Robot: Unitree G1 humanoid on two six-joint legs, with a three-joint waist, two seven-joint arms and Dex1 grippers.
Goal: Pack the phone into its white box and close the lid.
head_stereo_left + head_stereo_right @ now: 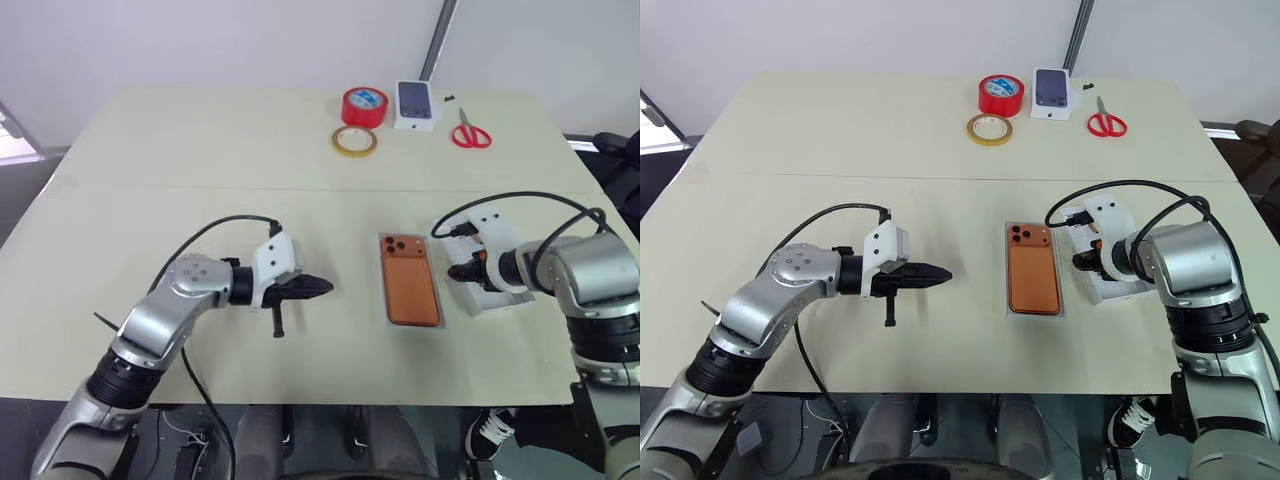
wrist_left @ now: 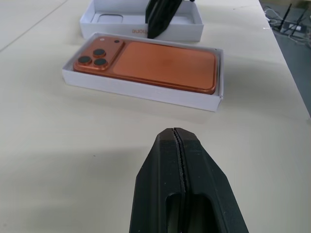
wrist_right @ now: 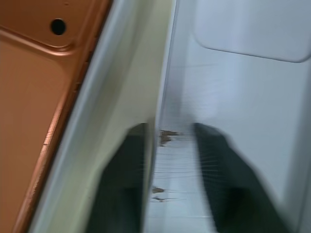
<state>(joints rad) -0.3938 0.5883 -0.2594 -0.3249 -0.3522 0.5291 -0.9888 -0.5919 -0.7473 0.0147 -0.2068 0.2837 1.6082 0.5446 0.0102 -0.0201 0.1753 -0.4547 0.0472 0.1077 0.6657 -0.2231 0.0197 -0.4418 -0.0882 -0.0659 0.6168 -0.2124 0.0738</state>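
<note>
My right gripper's open fingers are around one side of the lid, which lies open side up (image 1: 497,298), so it should close on that side next and then flip the lid over onto the white box while my left gripper guides the lid at the box's opposite side (image 1: 383,285).
The orange phone (image 1: 410,280) lies camera side up inside the white box (image 2: 141,90) at the middle of the table. Just right of the box sits the lid (image 1: 500,303), open side up, its white inside (image 2: 189,29) showing. My right gripper (image 1: 462,272) points down at the lid's wall nearest the box. One finger (image 3: 121,179) is outside that wall and the other (image 3: 218,179) inside, not yet shut on it. My left gripper (image 1: 318,287) hangs shut and empty left of the box, pointing toward it, a hand's width away.
At the table's far side stand a red tape roll (image 1: 364,106), a yellowish tape ring (image 1: 355,140), a small white box (image 1: 416,104) with a phone picture, and red scissors (image 1: 470,133). The table's front edge runs close behind both arms.
</note>
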